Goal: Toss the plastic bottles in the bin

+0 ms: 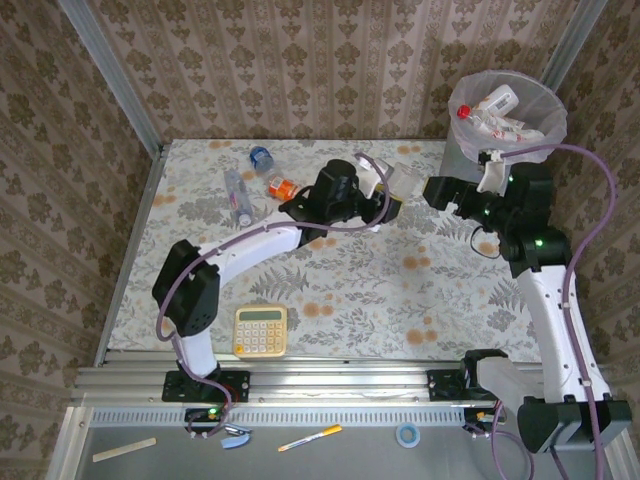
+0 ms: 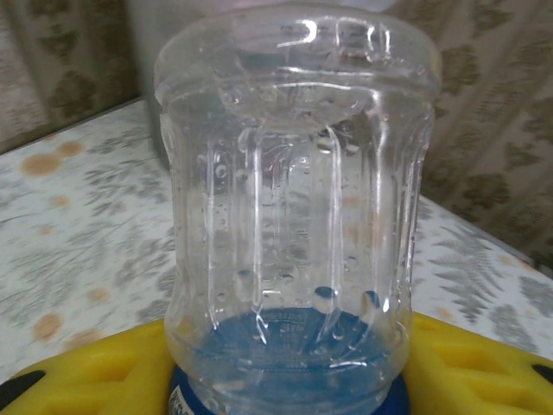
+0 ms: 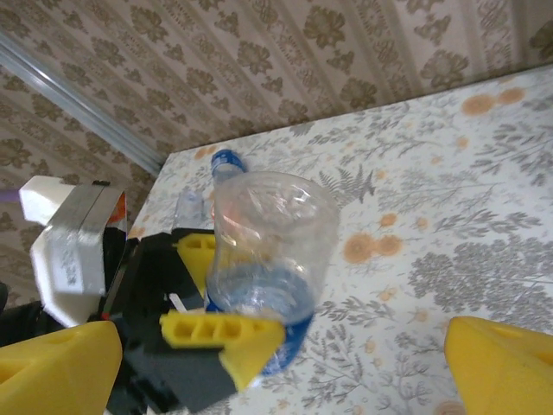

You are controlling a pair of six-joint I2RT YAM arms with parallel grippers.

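The bin (image 1: 503, 118) is far from the robot's left gripper, so the right gripper should take the held bottle's loose end before the left gripper goes to get the clear bottle.
My left gripper (image 1: 392, 203) is shut on a clear plastic bottle (image 1: 405, 180) with a blue label, held above the table's far middle. In the left wrist view the bottle (image 2: 294, 216) stands between the yellow fingers (image 2: 86, 372). My right gripper (image 1: 440, 191) is open just right of it, and in its wrist view the held bottle (image 3: 268, 242) sits ahead of its spread fingertips (image 3: 505, 363). The grey bin (image 1: 505, 112) with a pinkish liner stands at the far right with bottles inside. Three more bottles lie at the far left: clear (image 1: 237, 195), blue-capped (image 1: 261, 158) and orange (image 1: 282, 186).
A yellow calculator (image 1: 261, 331) lies near the front edge on the left. The floral table (image 1: 400, 290) is walled by patterned panels at the back and sides. A pen, a tape roll and a stick lie below the rail.
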